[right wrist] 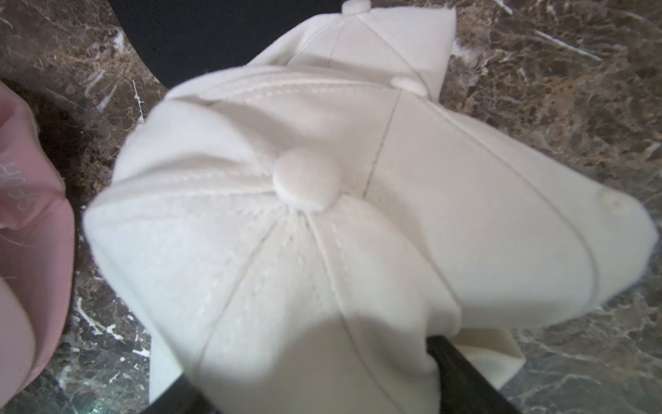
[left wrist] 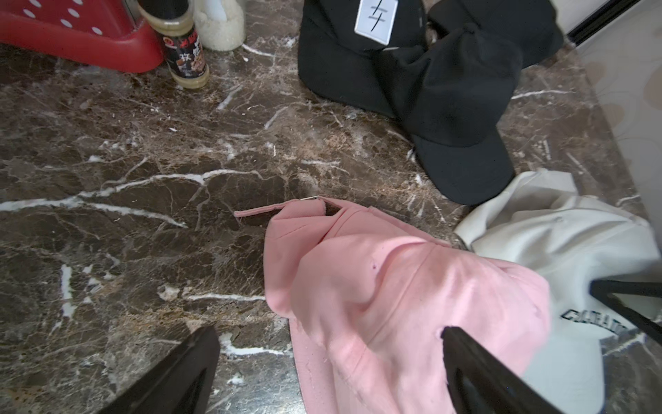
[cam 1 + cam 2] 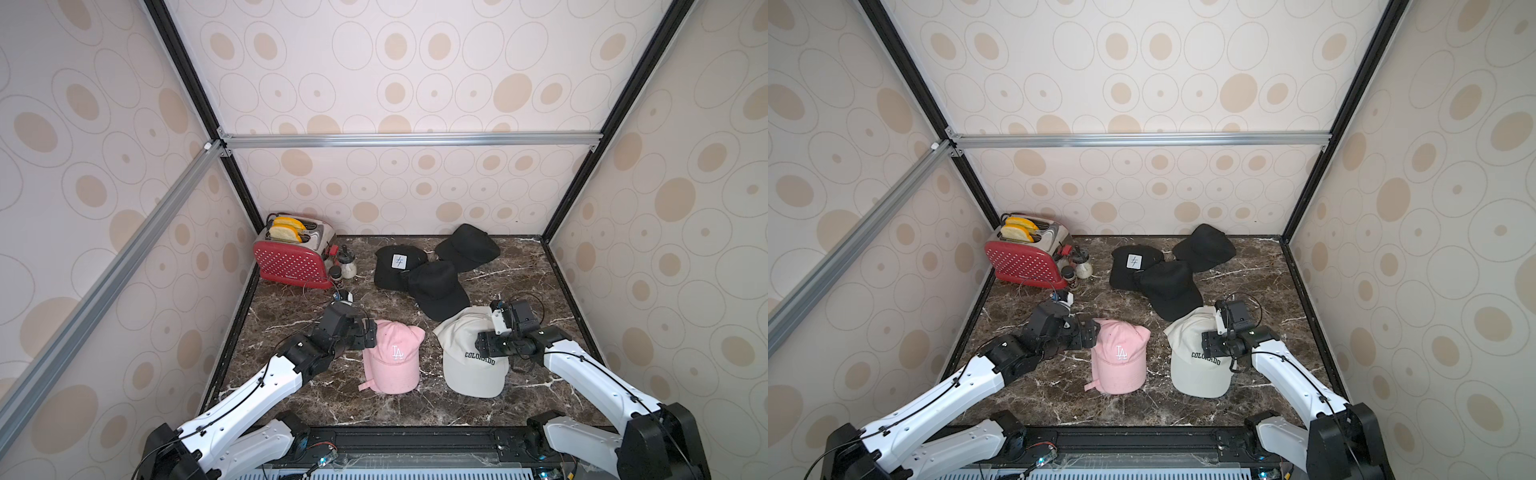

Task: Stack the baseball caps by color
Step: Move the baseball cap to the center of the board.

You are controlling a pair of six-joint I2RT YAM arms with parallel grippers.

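Note:
My grippers should push the pink cap and off-white caps [image 3: 472, 374] toward the toaster's side before I stack the black caps, because the pink and off-white caps take up the front centre.
A pink cap with a white LA logo [image 3: 392, 361] lies front centre on the marble. My left gripper [image 3: 369, 332] is at its rear left edge, open; in the left wrist view one of its fingers [image 2: 465, 358] is over the pink cap [image 2: 394, 286] and the other over bare marble. To the right lie stacked off-white caps, the top one lettered COLORADO [image 3: 465, 370]. My right gripper [image 3: 483, 343] is down on the crown, open, with cap fabric [image 1: 304, 286] filling the gap between its jaws. Three black caps overlap at the back: one white-patched [image 3: 397, 266], one behind it [image 3: 467, 245], one in front [image 3: 436, 291].
A red toaster [image 3: 291, 257] holding toast stands in the back left corner, with a spice bottle [image 3: 335, 276] and a small jar [image 3: 347, 264] beside it. Patterned walls close off the left, back and right sides. A black rail [image 3: 415, 440] runs along the front edge.

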